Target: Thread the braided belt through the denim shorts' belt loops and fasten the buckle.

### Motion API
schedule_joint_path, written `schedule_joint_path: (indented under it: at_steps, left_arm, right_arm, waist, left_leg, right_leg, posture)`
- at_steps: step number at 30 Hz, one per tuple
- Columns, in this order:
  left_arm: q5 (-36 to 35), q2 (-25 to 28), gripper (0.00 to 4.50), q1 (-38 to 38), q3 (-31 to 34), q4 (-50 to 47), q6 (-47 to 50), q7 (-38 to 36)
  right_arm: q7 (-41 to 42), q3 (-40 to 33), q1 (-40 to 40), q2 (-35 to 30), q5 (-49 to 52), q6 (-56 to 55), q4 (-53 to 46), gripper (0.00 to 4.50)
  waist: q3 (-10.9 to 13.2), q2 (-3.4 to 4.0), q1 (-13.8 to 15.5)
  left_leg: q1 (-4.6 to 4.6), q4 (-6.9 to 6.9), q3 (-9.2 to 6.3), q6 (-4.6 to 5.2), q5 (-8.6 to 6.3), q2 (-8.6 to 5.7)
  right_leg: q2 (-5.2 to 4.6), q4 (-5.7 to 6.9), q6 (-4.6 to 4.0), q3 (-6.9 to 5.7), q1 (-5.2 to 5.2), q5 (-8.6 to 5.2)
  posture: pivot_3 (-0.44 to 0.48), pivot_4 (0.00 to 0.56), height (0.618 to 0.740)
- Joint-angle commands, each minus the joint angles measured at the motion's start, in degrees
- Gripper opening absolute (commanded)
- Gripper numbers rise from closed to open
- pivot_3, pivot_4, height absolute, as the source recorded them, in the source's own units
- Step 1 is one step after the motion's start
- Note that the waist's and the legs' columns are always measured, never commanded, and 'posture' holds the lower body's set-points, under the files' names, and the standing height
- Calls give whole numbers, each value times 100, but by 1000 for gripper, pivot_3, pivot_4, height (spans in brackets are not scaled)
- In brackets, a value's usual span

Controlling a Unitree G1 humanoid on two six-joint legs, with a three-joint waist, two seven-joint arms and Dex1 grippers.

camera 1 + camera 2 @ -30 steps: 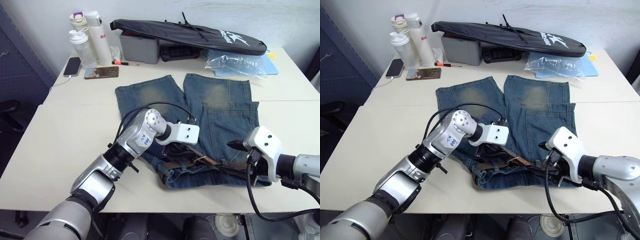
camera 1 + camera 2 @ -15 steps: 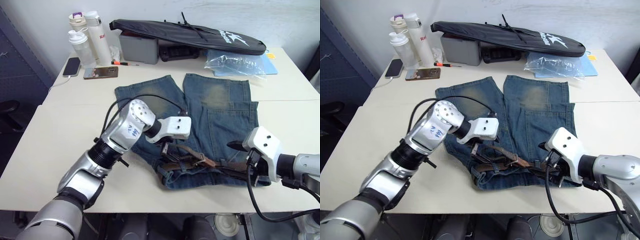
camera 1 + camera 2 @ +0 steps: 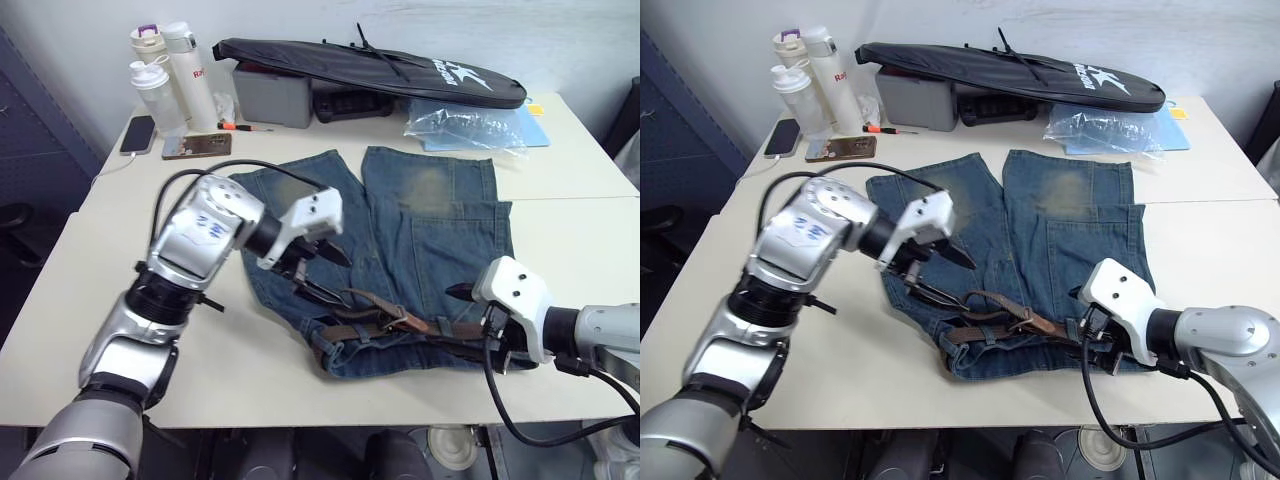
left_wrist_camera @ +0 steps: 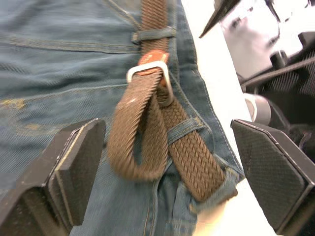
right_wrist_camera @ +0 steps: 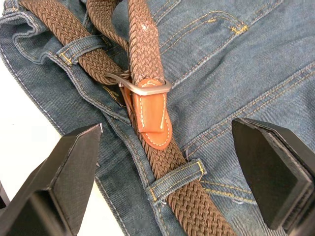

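Note:
I see a slack bight of strap (image 3: 376, 298) bulging by the silver buckle, and the tan leather end (image 3: 415, 323) will draw it flat through the buckle when I tug.
The denim shorts (image 3: 420, 225) lie flat on the white table, waistband toward me. The braided belt (image 3: 390, 322) runs along the waistband under belt loops (image 5: 177, 177) (image 4: 153, 34). Its strap passes through the silver buckle (image 5: 142, 88) beside the tan leather end (image 5: 150, 120), and a slack bight of strap (image 4: 135, 132) bulges near the buckle (image 4: 147, 73). My left gripper (image 3: 325, 272) hangs open above the shorts' left leg, up and left of the belt, holding nothing. My right gripper (image 3: 475, 320) stands open over the belt at the waistband's right part, one finger (image 5: 74, 162) on each side of the buckle.
Bottles (image 3: 170, 70), a phone (image 3: 137, 133), a grey box (image 3: 272, 95), a long black bag (image 3: 370, 70) and a clear plastic bag (image 3: 470, 125) line the far side of the table. The waistband lies close to the table's near edge (image 3: 400, 395).
My left gripper has opened, let go of the belt and pulled back up and to the left. The right gripper has stayed where it was, open.

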Motion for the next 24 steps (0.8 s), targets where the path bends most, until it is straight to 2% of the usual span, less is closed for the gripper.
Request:
schedule_joint_path:
  at_steps: [1,2,4,6,7,11,13,15,24]
  left_arm:
    - [-514,394,4481,382,401,-529,387,113]
    - [-514,502,3973,547,406,-621,404,212]
    - [-520,579,3790,772,462,-686,475,521]
    - [-558,513,2838,897,581,-644,617,893]
    - [-578,477,2557,935,622,-625,672,1032]
    - [-857,520,807,1169,293,-950,574,954]
    - [-606,651,48,1333,-139,-1090,217,1040]
    - [-496,674,48,1537,-483,-1137,-45,1090]
    - [-746,104,48,1423,-627,-882,-75,1462]
  right_arm:
    - [23,117,-131,-87,-14,-199,-60,4500]
    - [30,147,-156,-93,-21,-231,-43,4500]
    - [45,199,-196,-118,-39,-289,-5,4500]
    - [57,247,-233,-146,-57,-335,33,4500]
    - [59,264,-245,-158,-64,-353,48,4500]
    - [76,307,-277,-210,-111,-428,109,4500]
    - [67,326,-309,-224,-122,-440,135,4500]
    - [25,315,-324,-199,-94,-409,141,4500]
    - [-120,271,-278,-213,-26,-217,55,4500]
  waist:
    - [-1,2,-6]
    - [-1,2,-6]
    - [-1,2,-5]
    - [-1,2,22]
    - [-1,1,45]
    - [-3,-2,54]
    - [-4,0,49]
    - [-7,5,45]
    - [-7,5,72]
  left_leg:
    - [0,0,0,0,0,1]
    - [0,1,0,0,0,2]
    - [0,3,0,0,0,1]
    - [0,6,-2,0,0,2]
    - [0,8,-2,1,0,2]
    - [-1,8,-2,2,0,3]
    - [-1,2,1,1,0,3]
    - [0,-1,3,0,-1,1]
    - [-1,7,2,1,-1,2]
  right_leg:
    - [0,-1,0,1,0,0]
    - [-2,-1,0,1,2,0]
    - [-2,-2,0,2,2,0]
    - [-3,-1,0,1,3,0]
    - [-3,-2,0,1,3,0]
    - [-6,-5,0,3,3,0]
    - [-5,-5,0,6,2,0]
    - [-3,-5,0,5,2,0]
    - [-6,-34,-3,6,5,-2]
  posture:
    - [0,150,656]
    - [0,150,656]
    - [0,150,656]
    - [0,150,656]
    - [0,150,656]
    - [0,150,656]
    - [0,150,656]
    - [0,150,656]
    - [0,150,656]
